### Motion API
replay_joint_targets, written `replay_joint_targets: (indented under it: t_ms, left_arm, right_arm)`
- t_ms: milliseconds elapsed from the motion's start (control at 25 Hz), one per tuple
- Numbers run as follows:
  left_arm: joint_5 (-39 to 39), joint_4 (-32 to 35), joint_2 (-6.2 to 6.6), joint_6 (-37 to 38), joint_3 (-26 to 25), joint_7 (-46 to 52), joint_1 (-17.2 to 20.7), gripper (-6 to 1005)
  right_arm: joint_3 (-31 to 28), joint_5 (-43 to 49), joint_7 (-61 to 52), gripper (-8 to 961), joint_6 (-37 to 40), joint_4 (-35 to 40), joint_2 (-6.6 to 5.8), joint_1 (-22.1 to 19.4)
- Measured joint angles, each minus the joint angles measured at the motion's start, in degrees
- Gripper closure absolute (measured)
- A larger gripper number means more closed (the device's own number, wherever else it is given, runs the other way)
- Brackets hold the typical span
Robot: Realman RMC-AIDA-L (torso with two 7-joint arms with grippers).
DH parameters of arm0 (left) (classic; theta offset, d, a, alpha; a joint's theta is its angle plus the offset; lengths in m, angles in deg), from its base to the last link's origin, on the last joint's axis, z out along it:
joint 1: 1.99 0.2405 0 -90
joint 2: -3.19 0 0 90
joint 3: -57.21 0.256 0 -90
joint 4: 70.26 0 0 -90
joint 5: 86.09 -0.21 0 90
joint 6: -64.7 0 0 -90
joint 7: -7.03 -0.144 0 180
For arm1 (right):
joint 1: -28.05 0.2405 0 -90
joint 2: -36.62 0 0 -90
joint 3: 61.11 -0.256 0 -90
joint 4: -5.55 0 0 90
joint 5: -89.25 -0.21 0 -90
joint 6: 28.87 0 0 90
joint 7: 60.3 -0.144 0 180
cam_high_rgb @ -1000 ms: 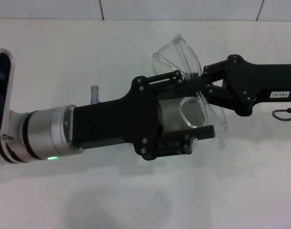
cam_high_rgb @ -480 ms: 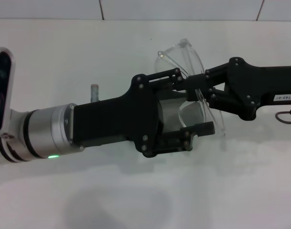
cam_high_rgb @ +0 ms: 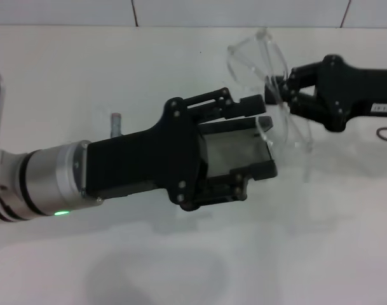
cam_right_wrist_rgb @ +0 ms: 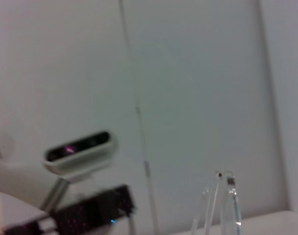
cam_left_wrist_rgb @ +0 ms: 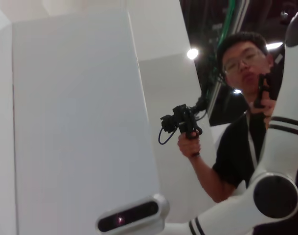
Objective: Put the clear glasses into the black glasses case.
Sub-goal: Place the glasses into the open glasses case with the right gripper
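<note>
The black glasses case sits open next to the clear glasses (cam_high_rgb: 258, 60). My right gripper should go on moving them over until they lie on its grey lining (cam_high_rgb: 237, 151).
In the head view my left gripper (cam_high_rgb: 267, 136) reaches in from the left and is open above the black glasses case (cam_high_rgb: 228, 152). The case is open and its grey lining faces up. To the right of it and farther back, my right gripper (cam_high_rgb: 279, 91) is shut on the clear glasses (cam_high_rgb: 253, 54) and holds them tilted above the table. One clear arm tip hangs close to the case's far right corner; I cannot tell if it touches. The right wrist view shows part of the clear glasses (cam_right_wrist_rgb: 223, 205) at its lower edge.
Both arms are above a white table (cam_high_rgb: 180, 254), which has a tiled wall behind it. A small grey cylinder (cam_high_rgb: 115, 121) stands just behind my left arm. A person holding a camera rig (cam_left_wrist_rgb: 237, 122) appears in the left wrist view.
My right gripper has moved the clear glasses back and to the right, out from over the case. My left gripper has shifted slightly left, and the case has stayed in place.
</note>
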Motion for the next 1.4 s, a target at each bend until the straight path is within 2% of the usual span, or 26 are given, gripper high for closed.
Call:
replay_joint_targets:
  t_ms: [200,320,400,480,520,560,640,880,1400]
  left_arm:
    - [2.4,0.0,0.41,0.5,0.0,-0.6,2.7,345]
    - [3.1,0.0,0.66,0.6,-1.0,-0.7,4.2,345]
    - [3.2,0.0,0.69,0.6,-2.3,-0.7,5.2,345]
    - [3.2,0.0,0.66,0.7,-3.6,-0.7,6.1,345]
    - [3.3,0.1,0.63,0.7,-4.0,-0.7,6.4,345]
    - [3.3,0.1,0.62,0.7,-4.5,-0.7,6.5,345]
    - [3.3,0.1,0.62,0.7,-4.6,-0.8,6.5,345]
    - [3.5,0.0,0.61,0.5,-4.6,-0.8,6.1,346]
    - [3.3,-0.1,0.46,-0.2,-6.1,-0.4,5.3,347]
  right_arm:
    - [0.1,4.9,0.4,828,-3.8,8.3,0.3,-1.1]
    - [1.0,12.9,-1.0,823,-4.4,15.5,1.84,-0.5]
    - [4.3,18.2,-3.5,819,-5.2,21.0,2.62,0.0]
    - [11.9,22.3,-7.4,816,-8.2,26.9,2.5,0.3]
    - [11.9,22.3,-7.4,814,-8.2,26.9,2.5,0.3]
    - [17.6,25.7,-9.7,812,-11.6,30.5,2.47,0.2]
    - [22.8,29.9,-11.6,809,-15.9,33.3,2.6,0.1]
    - [35.0,37.7,-15.2,798,-29.1,35.0,2.83,-0.6]
    - [49.8,39.6,-14.0,775,-50.4,35.0,2.87,-5.3]
